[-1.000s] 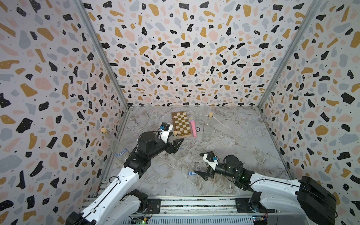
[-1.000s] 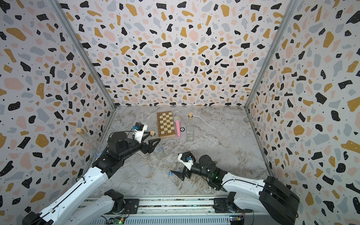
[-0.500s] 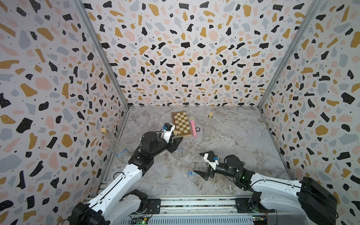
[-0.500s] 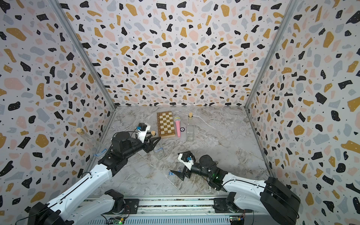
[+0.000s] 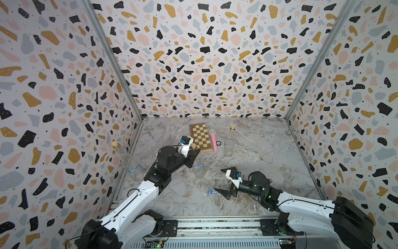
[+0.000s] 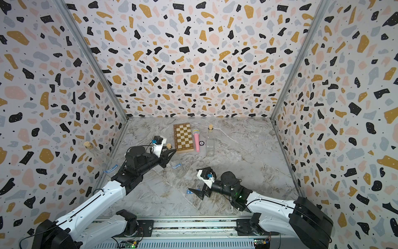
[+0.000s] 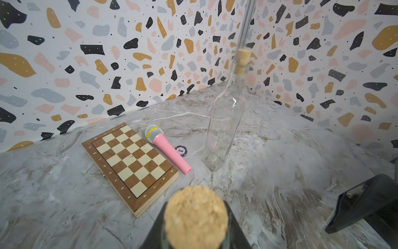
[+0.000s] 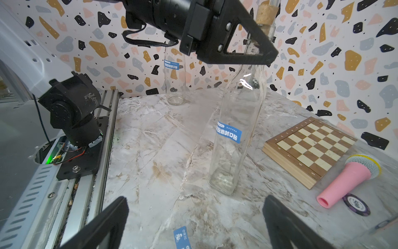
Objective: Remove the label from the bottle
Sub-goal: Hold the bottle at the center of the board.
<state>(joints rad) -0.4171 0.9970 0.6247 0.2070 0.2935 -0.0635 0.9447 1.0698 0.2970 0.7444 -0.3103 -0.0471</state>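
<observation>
My left gripper is on the neck, away from the blue label low on the bottle (image 8: 228,132), so it should steady the bottle while my right gripper takes the label's edge (image 8: 239,137).
A clear glass bottle (image 5: 197,167) with a cork (image 5: 193,146) stands upright mid-table, a blue label (image 8: 228,132) stuck low on its side. My left gripper (image 5: 195,153) is shut on its neck just under the cork. In the left wrist view the dark fingers (image 7: 150,237) hug the glass on both sides of the cork (image 7: 195,207). My right gripper (image 5: 218,180) hovers open, low and in front of the bottle, holding nothing. A loose blue label (image 8: 182,238) lies flat on the table between its fingers.
A second labelled bottle (image 5: 129,163) stands against the left wall. At the back are a bare corked bottle (image 5: 229,143), a chessboard (image 5: 200,137), a pink microphone (image 5: 213,140) and a poker chip (image 5: 219,143). The rail (image 5: 215,224) runs along the front edge.
My left gripper has closed in from wide open onto the bottle's neck, and its arm has shifted slightly. The right arm has not moved.
</observation>
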